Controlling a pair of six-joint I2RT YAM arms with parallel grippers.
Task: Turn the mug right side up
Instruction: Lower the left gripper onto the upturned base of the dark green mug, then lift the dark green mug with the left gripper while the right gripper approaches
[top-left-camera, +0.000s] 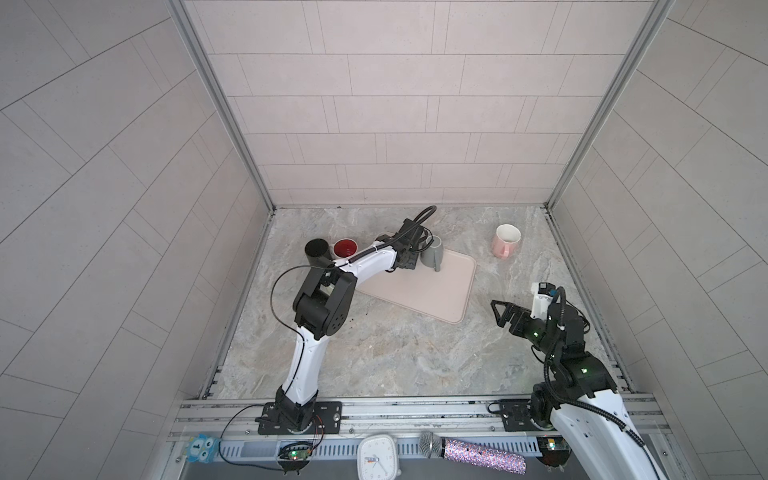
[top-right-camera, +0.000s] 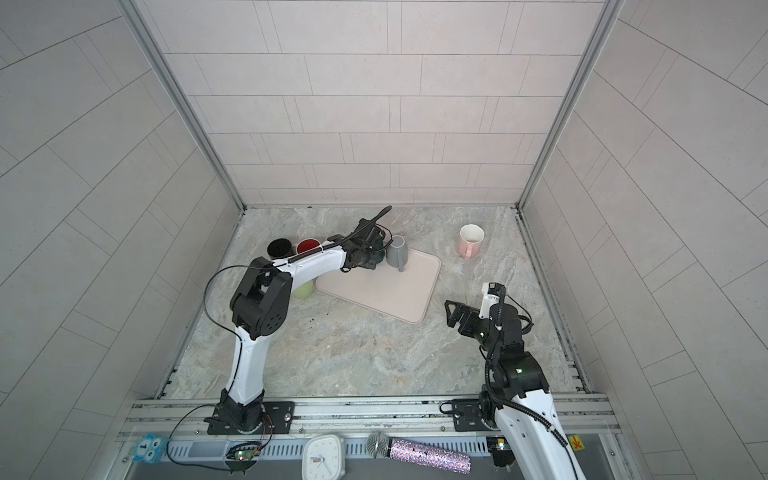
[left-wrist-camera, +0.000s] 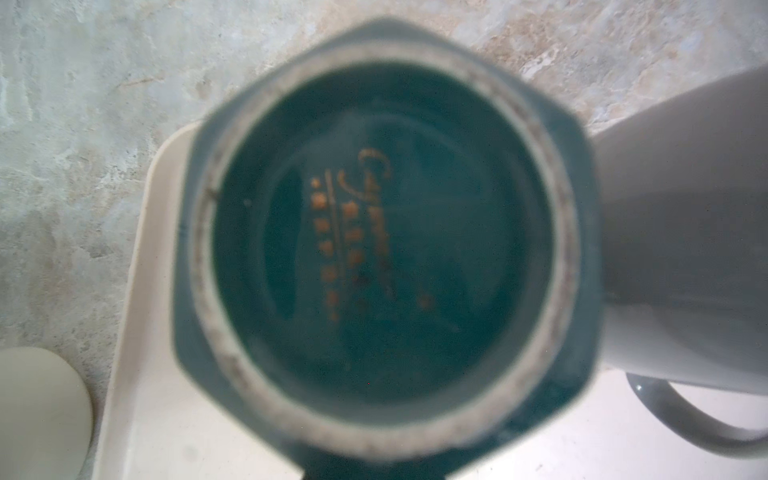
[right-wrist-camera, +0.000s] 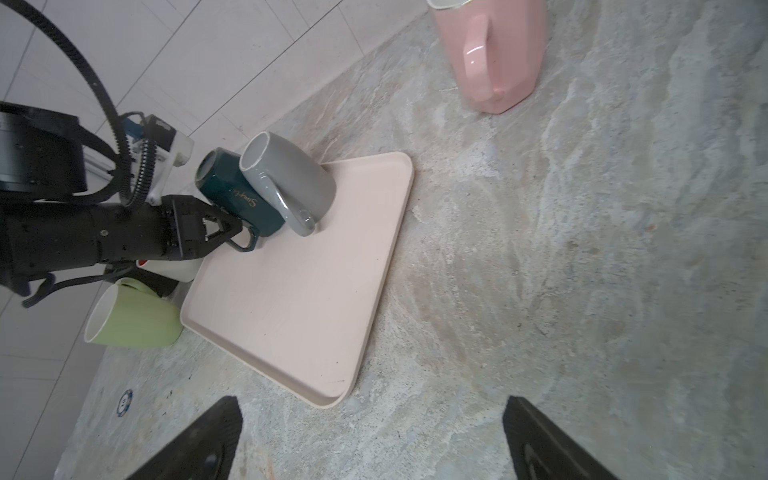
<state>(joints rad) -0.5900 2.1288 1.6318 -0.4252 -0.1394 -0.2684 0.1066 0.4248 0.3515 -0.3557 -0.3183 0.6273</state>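
The lower part of the green mug's handle shows free below my left gripper's fingers, so my right gripper keeps moving closer, open, until it closes there.
The dark green mug stands bottom up on the far left corner of the pink tray. In the left wrist view its six-sided base, with a pale foot ring and gold lettering, fills the picture. My left gripper is shut on the mug's handle. In a top view the left gripper hides most of the mug. My right gripper hovers open and empty over the marble near the tray's near right corner, its fingers wide apart.
A grey mug stands bottom up on the tray, right beside the green one. A pink mug is upright at the back right. Black and red mugs stand left of the tray, and a light green mug stands upright beside it.
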